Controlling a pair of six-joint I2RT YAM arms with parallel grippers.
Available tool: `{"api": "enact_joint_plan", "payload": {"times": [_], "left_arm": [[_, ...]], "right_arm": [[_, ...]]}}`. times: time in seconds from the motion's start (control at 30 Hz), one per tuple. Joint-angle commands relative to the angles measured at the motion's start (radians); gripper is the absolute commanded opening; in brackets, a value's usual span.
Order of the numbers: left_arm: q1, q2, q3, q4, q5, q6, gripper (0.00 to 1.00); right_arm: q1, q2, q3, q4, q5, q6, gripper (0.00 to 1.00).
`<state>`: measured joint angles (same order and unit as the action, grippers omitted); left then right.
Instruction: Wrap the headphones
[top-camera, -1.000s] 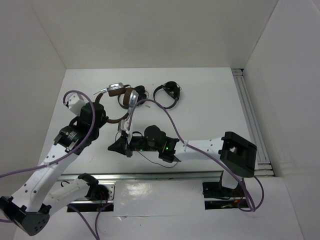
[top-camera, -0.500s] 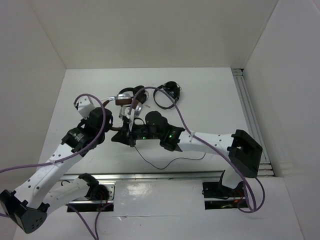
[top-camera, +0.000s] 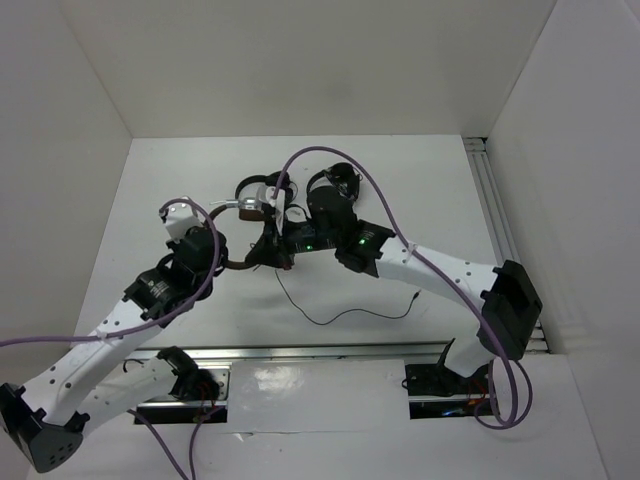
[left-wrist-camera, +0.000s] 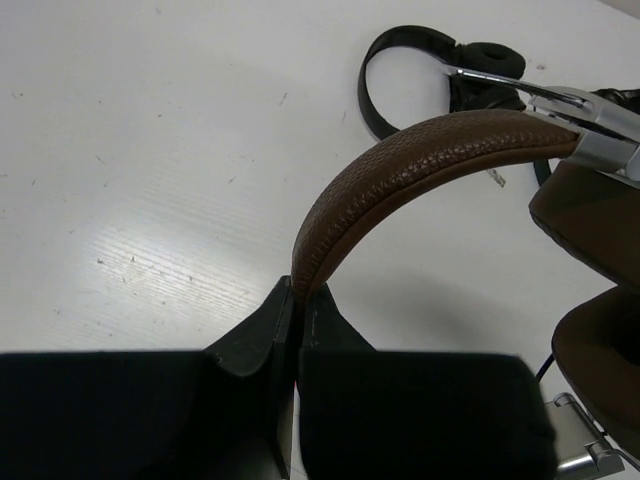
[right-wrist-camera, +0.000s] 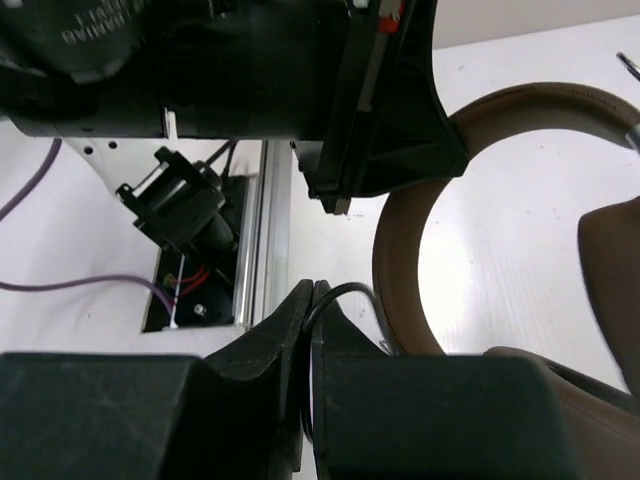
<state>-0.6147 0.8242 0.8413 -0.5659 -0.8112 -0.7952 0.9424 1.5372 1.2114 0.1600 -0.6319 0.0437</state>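
Note:
The robot's left gripper is closed on the headband (left-wrist-camera: 325, 235), so the right gripper should go on carrying the black cable around until it is clear of the brown ear pads (top-camera: 251, 214).
The headphones (top-camera: 262, 207) are held up near the table's middle back, with brown headband (left-wrist-camera: 430, 160), brown ear pads (left-wrist-camera: 590, 215) and silver earcup fittings (left-wrist-camera: 600, 125). My left gripper (top-camera: 233, 263) is shut on the middle of the headband, as the left wrist view (left-wrist-camera: 298, 292) shows. My right gripper (top-camera: 270, 256) is close beside it, shut on the thin black cable (right-wrist-camera: 340, 292) next to the headband (right-wrist-camera: 400, 240). The rest of the cable (top-camera: 340, 316) trails loose over the table to its plug (top-camera: 413, 297).
A small all-black headphone (top-camera: 340, 178) lies at the back, partly under my right arm; it also shows in the left wrist view (left-wrist-camera: 420, 60). Another dark one (top-camera: 250, 187) lies just behind the held headphones. A metal rail (top-camera: 505, 240) runs along the right side.
My left gripper moved down a little with the headphones. My right gripper swung farther back and right along the cable, and the cable's free end now lies stretched out to the right.

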Motion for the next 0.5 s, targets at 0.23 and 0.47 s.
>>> {"api": "enact_joint_plan", "payload": {"times": [0.23, 0.47], "left_arm": [[-0.042, 0.122, 0.084, -0.011, -0.114, -0.029, 0.0], [-0.062, 0.122, 0.064, 0.063, -0.051, 0.073, 0.0]], "right_arm": [[-0.021, -0.083, 0.158, -0.384, 0.049, -0.241, 0.07], [-0.03, -0.045, 0.261, -0.551, 0.15, -0.349, 0.0]]}}
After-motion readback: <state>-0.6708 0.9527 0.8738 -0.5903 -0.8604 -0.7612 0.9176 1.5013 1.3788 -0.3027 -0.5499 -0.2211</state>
